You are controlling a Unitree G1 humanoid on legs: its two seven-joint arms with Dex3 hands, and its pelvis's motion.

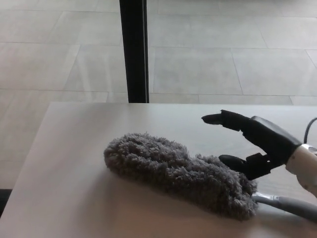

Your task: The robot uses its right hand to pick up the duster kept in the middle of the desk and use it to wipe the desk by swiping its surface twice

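The duster handle's neck [263,198] goes straight into the fluffy head [171,171], so the head will stay stretched out when I swipe the duster by one end.
A fluffy grey duster [178,173] lies flat on the pale desk [74,148], its head running from centre left down to the lower right. Its grey handle [292,205] leaves the picture at the bottom right corner. My right hand [255,141] hovers over the handle end of the fluffy head, coming in from the right. It is open, with one black finger [223,119] stretched out to the left and the thumb [235,162] just above the fluff. Nothing is held. My left hand does not show.
The desk's far edge [173,103] runs across the middle of the view and its left edge slants down to the lower left. Beyond lies a tiled floor [208,49] with a black vertical post [133,49] rising behind the desk.
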